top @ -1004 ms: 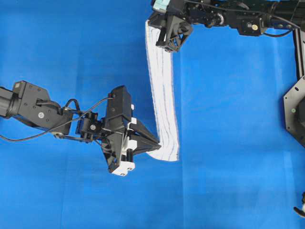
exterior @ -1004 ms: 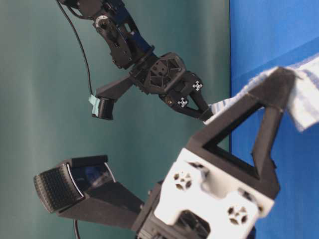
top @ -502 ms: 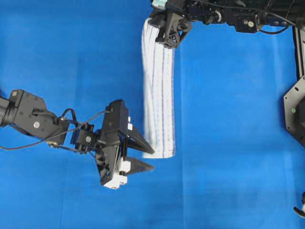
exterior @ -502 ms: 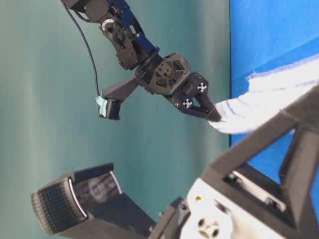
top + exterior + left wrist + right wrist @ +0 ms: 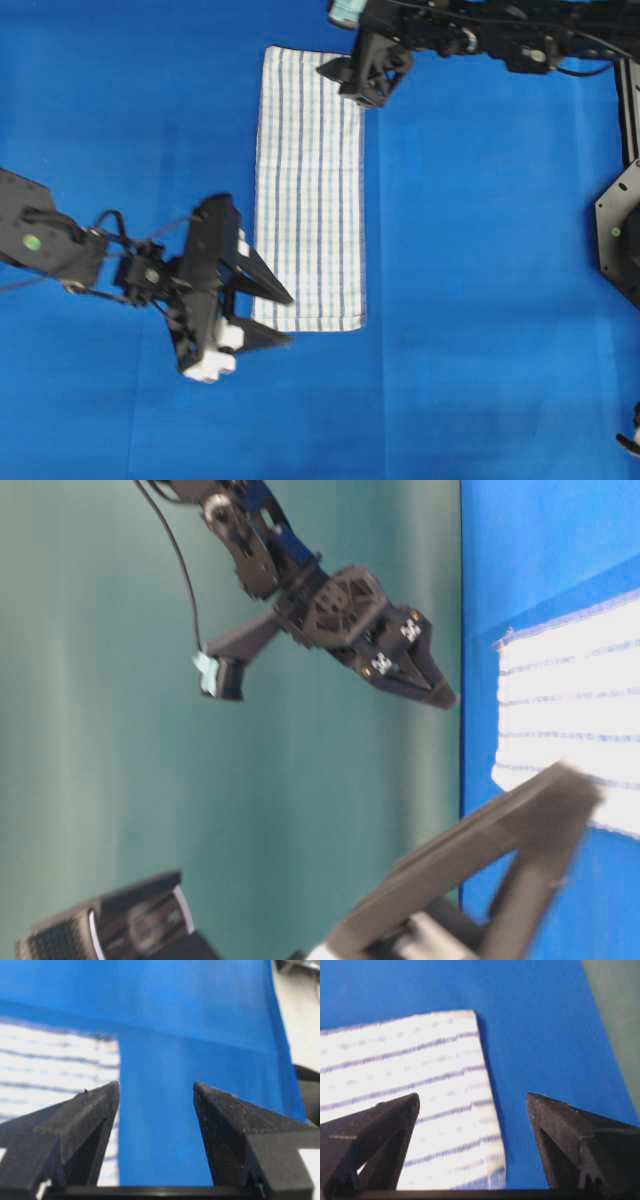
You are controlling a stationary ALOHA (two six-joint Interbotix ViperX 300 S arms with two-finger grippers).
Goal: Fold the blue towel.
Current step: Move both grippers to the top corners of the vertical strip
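Note:
The blue-striped white towel lies long and flat. It should fold when I bring the far corners over, while its near hem stays in place.
The towel, white with thin blue stripes, lies flat on the blue table covering as a long narrow rectangle. My left gripper is open at the towel's near left corner, its upper finger over the hem, with nothing between the fingers. In the left wrist view the left gripper frames bare covering, the towel to its left. My right gripper is open above the towel's far right corner. In the right wrist view the right gripper straddles the towel corner, apart from it.
The blue table covering spreads on all sides of the towel. Its edge meets a teal backdrop in the table-level view. A black arm base stands at the right border. The left arm reaches in from the left.
Both grippers have opened and let go of the towel. It has dropped from a hanging strip to lie flat and wider. The left gripper has drawn back to the left.

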